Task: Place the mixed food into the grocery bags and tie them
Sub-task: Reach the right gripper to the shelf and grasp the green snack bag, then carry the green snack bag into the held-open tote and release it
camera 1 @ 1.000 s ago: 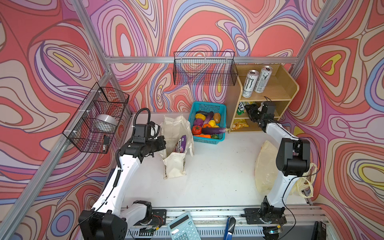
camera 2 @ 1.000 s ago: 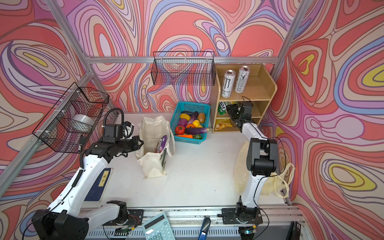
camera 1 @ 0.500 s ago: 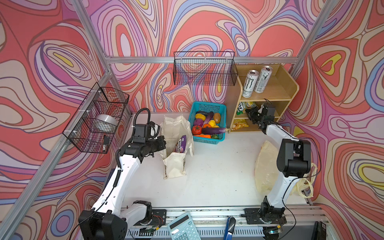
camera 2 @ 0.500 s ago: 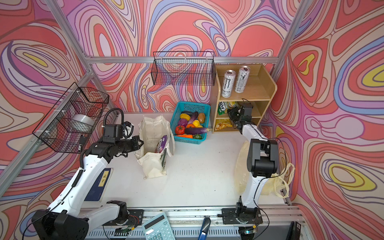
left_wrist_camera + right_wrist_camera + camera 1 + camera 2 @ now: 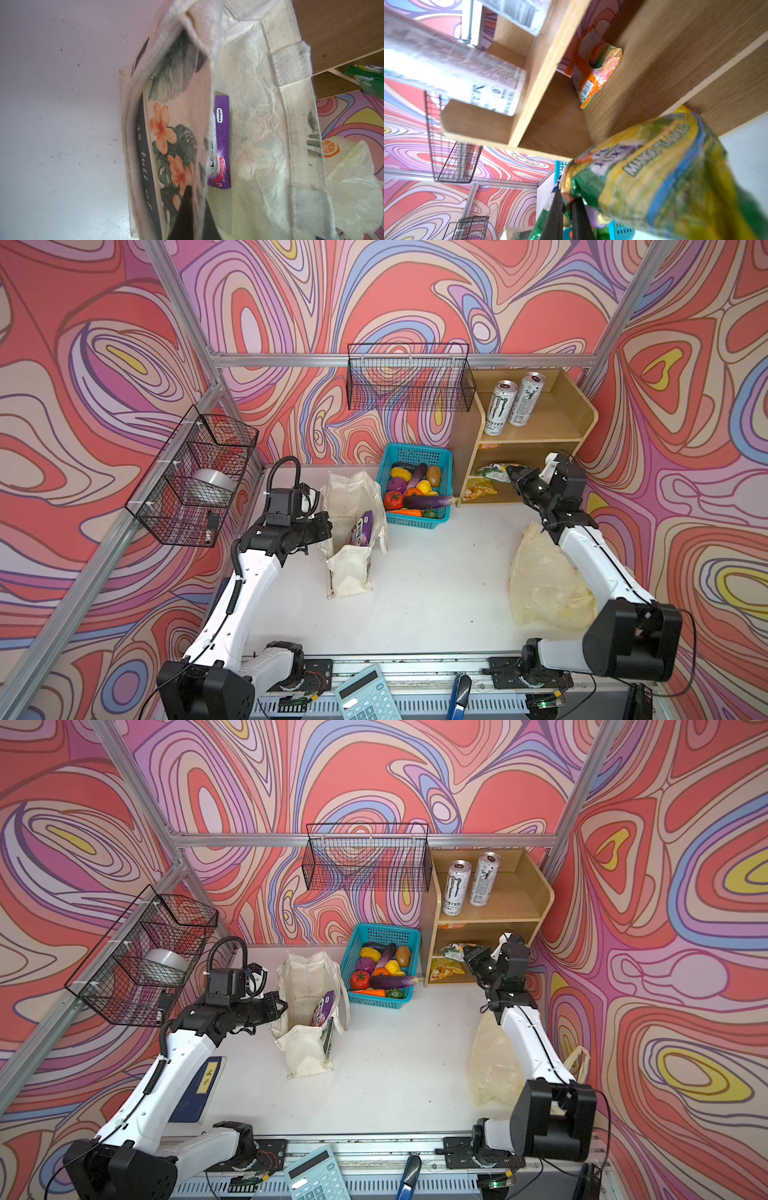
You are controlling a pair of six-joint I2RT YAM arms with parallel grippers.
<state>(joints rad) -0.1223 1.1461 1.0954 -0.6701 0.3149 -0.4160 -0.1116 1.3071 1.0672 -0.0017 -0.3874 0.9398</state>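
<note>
The tote [image 5: 350, 497] is open and has space [image 5: 341, 529] beside the purple packet, so my right gripper keeps carrying the green-and-yellow packet until it hangs over that space.
The cream canvas tote [image 5: 349, 572] [image 5: 305, 1052] stands open left of centre, with a purple snack packet [image 5: 362, 529] [image 5: 222, 141] inside it. My left gripper [image 5: 326, 526] [image 5: 197, 199] is shut on the tote's rim. The pale-yellow plastic bag [image 5: 540, 585] [image 5: 490, 1073] lies flat on the right, under my right arm. My right gripper [image 5: 512, 472] [image 5: 568, 199] is at the wooden shelf's middle compartment, shut on a green-and-yellow snack packet [image 5: 492, 471] [image 5: 654, 176]. An orange packet [image 5: 478, 488] lies in the same compartment, and a yellow one in the compartment below. Toy vegetables, among them an eggplant [image 5: 424, 501] and a tomato [image 5: 392, 499], fill the teal basket [image 5: 415, 456].
The wooden shelf [image 5: 577, 414] stands at the back right with two drink cans [image 5: 500, 406] on top. Black wire baskets hang on the back wall [image 5: 409, 385] and on the left wall [image 5: 195, 477]. A calculator [image 5: 365, 697] lies at the front edge.
My right gripper has closed on the green-and-yellow snack packet at the shelf. The left arm and the tote have not moved.
</note>
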